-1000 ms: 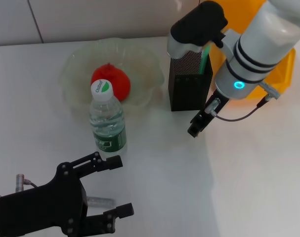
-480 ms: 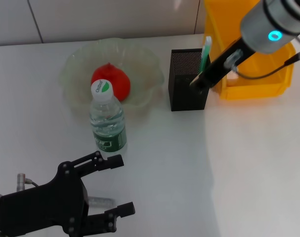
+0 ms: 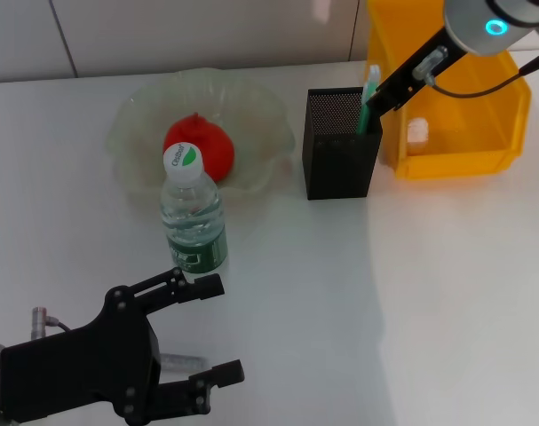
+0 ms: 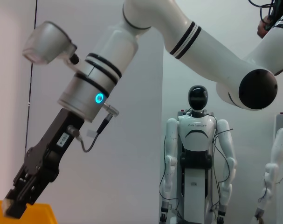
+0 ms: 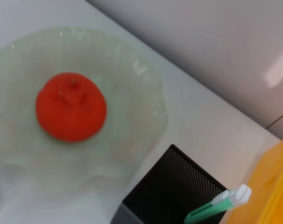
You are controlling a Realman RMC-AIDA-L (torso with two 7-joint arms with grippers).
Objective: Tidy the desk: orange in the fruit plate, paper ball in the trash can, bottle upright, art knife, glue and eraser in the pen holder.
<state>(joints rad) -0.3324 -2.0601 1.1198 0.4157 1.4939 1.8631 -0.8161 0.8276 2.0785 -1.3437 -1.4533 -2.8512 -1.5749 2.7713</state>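
The pen holder's opening (image 3: 336,113) is open beside the green-and-white tool (image 3: 368,96), so the robot's right gripper keeps going from the pen holder's corner and lets go over that opening.
The orange (image 3: 199,147) lies in the translucent fruit plate (image 3: 136,120); both also show in the right wrist view, the orange (image 5: 71,106) in the plate (image 5: 132,79). The water bottle (image 3: 194,217) stands upright in front of the plate. A green-and-white tool (image 3: 368,96) sticks out of the black mesh pen holder (image 3: 338,160), and it shows in the right wrist view (image 5: 217,204) too. A white lump (image 3: 416,131) lies in the yellow bin (image 3: 455,155). My right gripper (image 3: 380,98) hangs above the holder's far right corner. My left gripper (image 3: 220,330) is open, well above a small clear cylinder (image 3: 182,362).
The left wrist view looks across the room at my right arm and its gripper (image 4: 21,196), a corner of the yellow bin (image 4: 36,215) and a humanoid robot (image 4: 197,154) standing beyond. The bin stands right against the pen holder.
My right gripper has risen from in front of the pen holder to above its far right corner, and the arm has swung back toward the bin. The left gripper has barely moved.
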